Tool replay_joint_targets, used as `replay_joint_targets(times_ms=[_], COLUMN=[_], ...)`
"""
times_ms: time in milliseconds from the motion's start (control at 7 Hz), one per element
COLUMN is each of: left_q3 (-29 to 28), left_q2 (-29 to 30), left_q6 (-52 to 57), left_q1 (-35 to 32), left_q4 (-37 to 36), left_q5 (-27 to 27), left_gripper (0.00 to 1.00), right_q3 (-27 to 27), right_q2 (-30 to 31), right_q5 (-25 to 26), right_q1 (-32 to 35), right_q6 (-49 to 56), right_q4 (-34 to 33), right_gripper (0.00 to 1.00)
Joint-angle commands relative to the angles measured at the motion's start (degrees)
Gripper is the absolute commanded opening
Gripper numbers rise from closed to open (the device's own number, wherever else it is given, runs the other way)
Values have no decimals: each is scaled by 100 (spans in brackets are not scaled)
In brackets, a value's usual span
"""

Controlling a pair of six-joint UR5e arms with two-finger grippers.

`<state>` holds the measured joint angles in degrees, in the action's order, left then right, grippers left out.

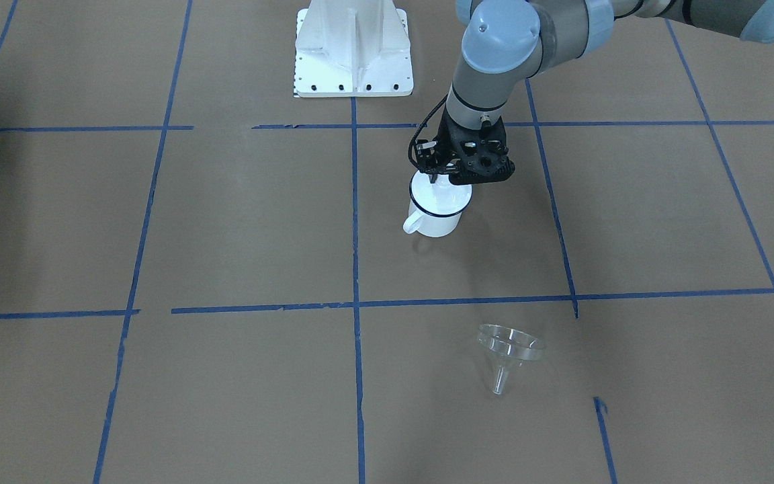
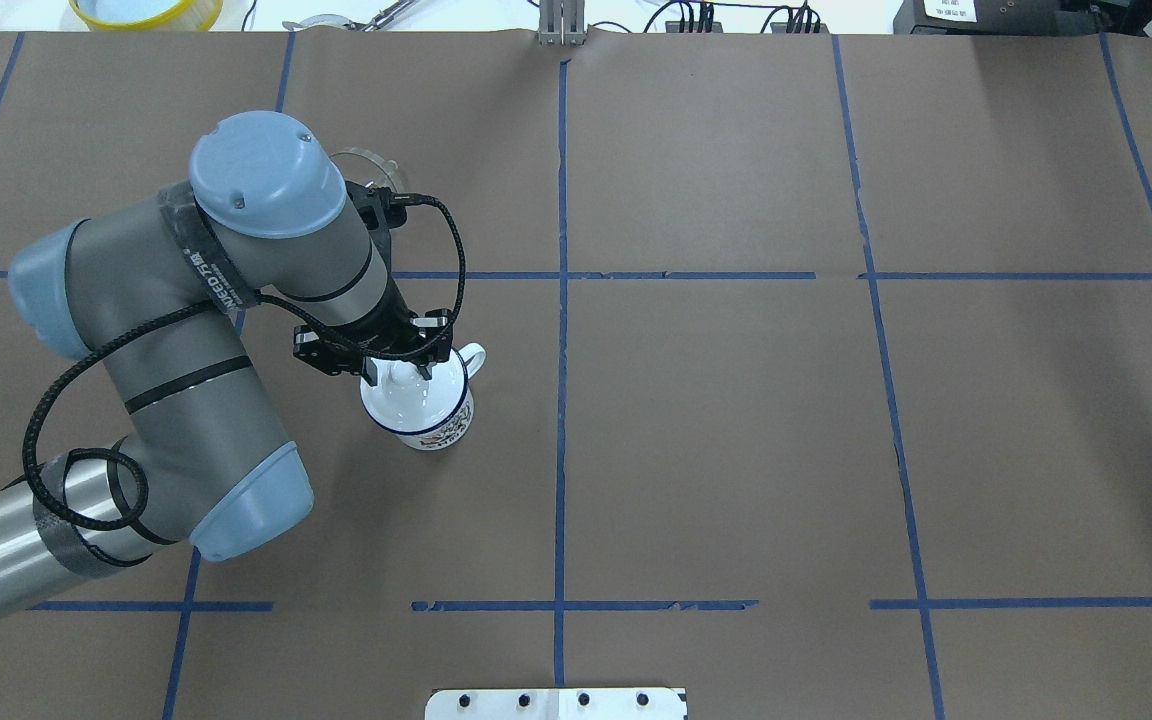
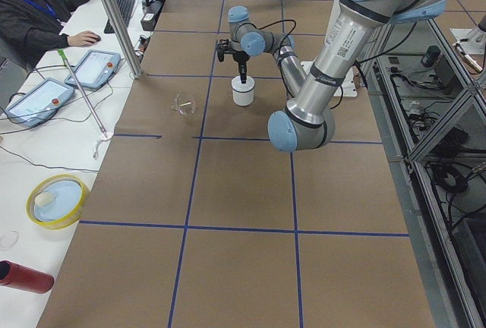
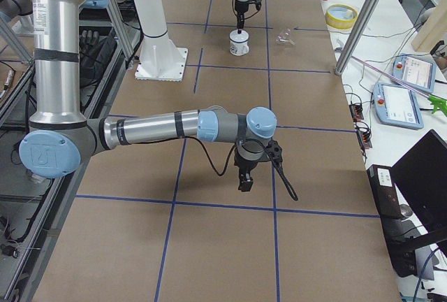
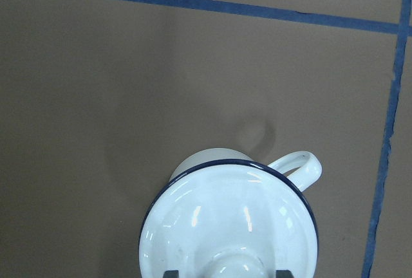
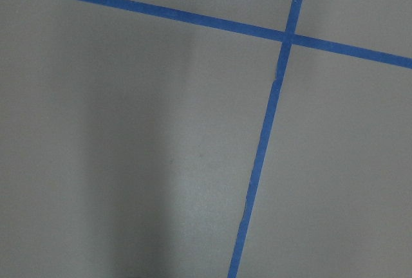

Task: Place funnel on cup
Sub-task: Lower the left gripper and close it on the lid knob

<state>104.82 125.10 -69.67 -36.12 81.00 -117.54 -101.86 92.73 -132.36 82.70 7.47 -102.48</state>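
Observation:
The lid (image 1: 444,197) will come straight off and leave the cup standing when I lift the knob, because the dark blue rim (image 1: 441,215) shows around the lid.
The cup (image 1: 435,225), a white enamel mug with a dark blue rim, stands upright on the brown table with a round white lid (image 5: 225,220) on it. Its handle (image 5: 299,162) points right in the left wrist view. My left gripper (image 2: 399,372) hangs straight over the cup, its fingers open on either side of the lid's knob. The clear funnel (image 1: 509,348) lies on its side on the table, well apart from the cup, on the operators' side. My right gripper (image 4: 244,180) hovers over bare table far from both; whether it is open or shut I cannot tell.
The white robot base plate (image 1: 353,57) stands behind the cup. Blue tape lines grid the table. A yellow bowl (image 3: 57,200), a red bottle (image 3: 26,277) and tablets (image 3: 95,68) sit on the operators' side bench, where a person (image 3: 30,9) sits.

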Motion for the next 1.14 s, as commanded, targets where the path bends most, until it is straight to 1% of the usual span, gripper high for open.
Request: replay_joint_targets(times_ms=[0,571,714,857,1000], left_q3=[-120,-14,-14,-23,-14], left_q2=[50,59,50,50,41], left_q6=[24,24,24,24,24], left_q1=[0,0,0,0,0], left_q4=[3,-14,-14,-14,-14], left_q5=[3,21,21,21,21], left_gripper=[59,50,42,37,26], right_q3=[0,0,0,0,0], right_q2=[0,0,0,0,0], right_q5=[0,0,0,0,0], right_q1=[0,0,0,0,0], right_q6=[0,0,0,0,0], right_q4=[0,0,0,0,0], right_gripper=[100,100,100,100,100])
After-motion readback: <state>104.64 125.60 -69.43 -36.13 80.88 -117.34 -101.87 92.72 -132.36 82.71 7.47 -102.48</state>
